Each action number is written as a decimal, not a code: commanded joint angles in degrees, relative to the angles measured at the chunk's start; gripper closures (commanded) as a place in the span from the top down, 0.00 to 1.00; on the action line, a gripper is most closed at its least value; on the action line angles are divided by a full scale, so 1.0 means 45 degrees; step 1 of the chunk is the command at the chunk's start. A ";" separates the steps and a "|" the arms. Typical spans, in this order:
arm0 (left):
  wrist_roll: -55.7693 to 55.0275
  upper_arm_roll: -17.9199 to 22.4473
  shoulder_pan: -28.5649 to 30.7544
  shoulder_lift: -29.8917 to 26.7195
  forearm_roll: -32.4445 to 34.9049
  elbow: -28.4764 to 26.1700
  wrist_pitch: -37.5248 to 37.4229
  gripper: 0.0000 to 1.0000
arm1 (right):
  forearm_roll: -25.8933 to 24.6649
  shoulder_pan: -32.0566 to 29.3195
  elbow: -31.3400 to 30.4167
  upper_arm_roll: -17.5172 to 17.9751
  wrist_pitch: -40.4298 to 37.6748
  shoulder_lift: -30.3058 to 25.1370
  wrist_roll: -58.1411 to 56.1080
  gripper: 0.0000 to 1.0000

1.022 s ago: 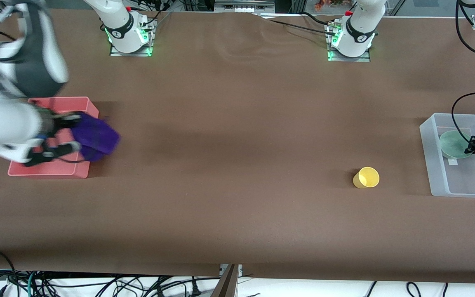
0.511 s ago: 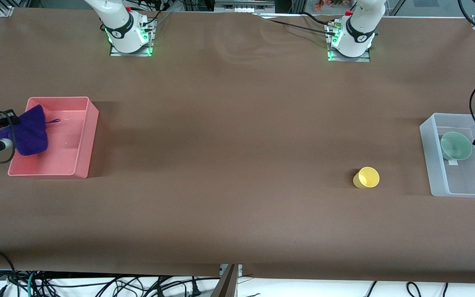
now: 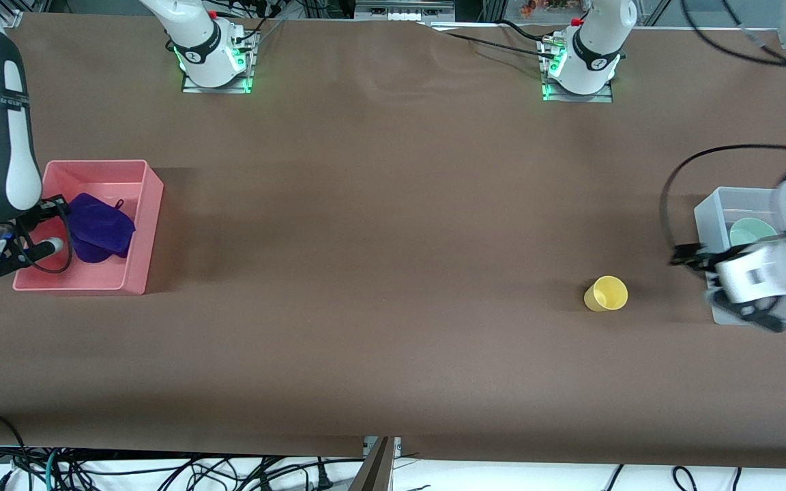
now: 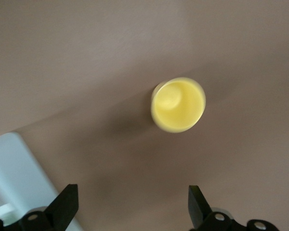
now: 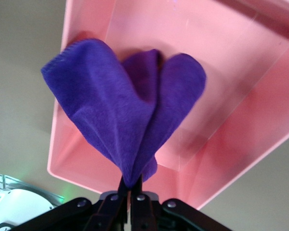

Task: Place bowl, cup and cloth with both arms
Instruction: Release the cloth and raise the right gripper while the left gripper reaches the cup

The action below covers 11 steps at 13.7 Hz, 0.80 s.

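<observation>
The yellow cup (image 3: 606,294) should fit into the green bowl when I lower the cup, because the green bowl's opening (image 3: 750,230) looks wider than the cup.
The purple cloth (image 3: 99,230) hangs over the pink bin (image 3: 139,179), pinched at one end by my right gripper (image 3: 65,228), which is shut on it. In the right wrist view the cloth (image 5: 125,120) fans out from the shut gripper (image 5: 131,185) above the bin (image 5: 221,72). The green bowl (image 3: 750,230) sits in the clear bin (image 3: 707,208), partly hidden by the left arm. The yellow cup (image 3: 606,293) stands upright on the table. My left gripper (image 3: 717,286) is open and empty over the clear bin's edge beside the cup. In the left wrist view the cup (image 4: 178,105) lies ahead of the open gripper (image 4: 130,207).
Brown table cover (image 3: 393,204) spans the whole table. The pink bin is at the right arm's end, the clear bin at the left arm's end. A corner of the clear bin (image 4: 14,168) shows in the left wrist view.
My left gripper has left the bowl in the clear bin and swung out toward the cup. My right gripper has lowered the cloth over the pink bin, still holding it.
</observation>
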 commanded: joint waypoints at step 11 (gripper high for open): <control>-0.4555 0.0175 -0.0136 0.2939 -0.0754 -0.0188 0.2878 0.00 | 0.1407 0.0202 0.3821 0.2294 -0.3536 -0.2300 0.4292 1.00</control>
